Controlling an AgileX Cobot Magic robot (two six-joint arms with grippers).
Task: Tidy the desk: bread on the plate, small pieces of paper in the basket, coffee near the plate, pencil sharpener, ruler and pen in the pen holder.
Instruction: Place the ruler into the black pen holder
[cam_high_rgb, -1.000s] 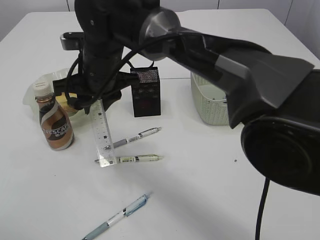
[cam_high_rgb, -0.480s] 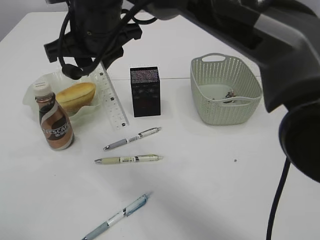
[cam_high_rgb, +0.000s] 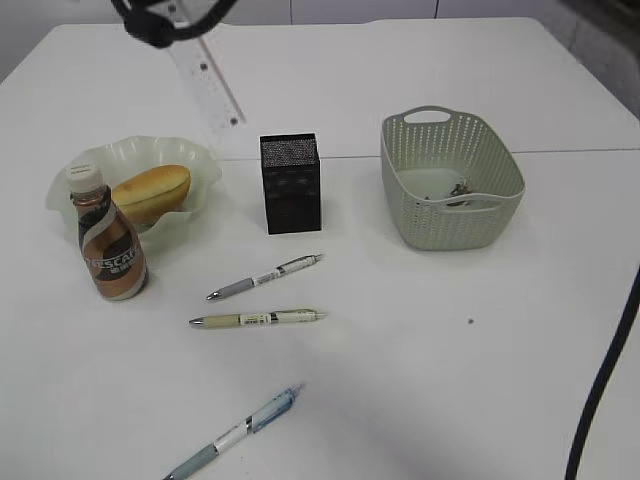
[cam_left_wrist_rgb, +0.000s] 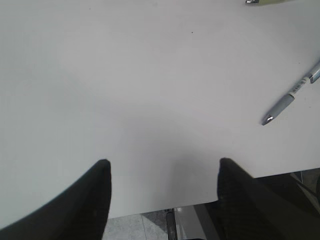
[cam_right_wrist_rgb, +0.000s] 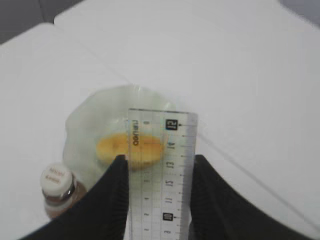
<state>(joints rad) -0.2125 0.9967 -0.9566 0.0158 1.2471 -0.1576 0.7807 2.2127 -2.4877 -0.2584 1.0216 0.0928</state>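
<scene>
The clear ruler (cam_high_rgb: 212, 90) is hanging at a slant near the plate, so next my right gripper moves it outward and turns it upright above the pen holder's opening (cam_high_rgb: 289, 150) before lowering it.
My right gripper (cam_right_wrist_rgb: 160, 159) is shut on the clear ruler (cam_right_wrist_rgb: 161, 150), which hangs in the air over the back left of the table. In the exterior view the ruler (cam_high_rgb: 206, 82) slants down from the top edge, above the plate. The bread (cam_high_rgb: 151, 191) lies on the pale green plate (cam_high_rgb: 92, 160), with the coffee bottle (cam_high_rgb: 111, 247) beside it. The black pen holder (cam_high_rgb: 291, 184) stands mid-table. Three pens (cam_high_rgb: 264, 277) (cam_high_rgb: 258, 319) (cam_high_rgb: 236, 431) lie in front of it. My left gripper (cam_left_wrist_rgb: 164, 162) is open over bare table near its front edge. No pencil sharpener is in view.
A green basket (cam_high_rgb: 497, 168) at the right holds small scraps (cam_high_rgb: 458, 188). A dark cable (cam_high_rgb: 602, 390) hangs along the right edge. The left wrist view shows a blue-grey pen (cam_left_wrist_rgb: 291, 96) and the table's edge (cam_left_wrist_rgb: 150, 210).
The right arm has risen and pulled back out of the exterior view, lifting the ruler from the table by the pens to high above the plate. The left gripper has not moved.
</scene>
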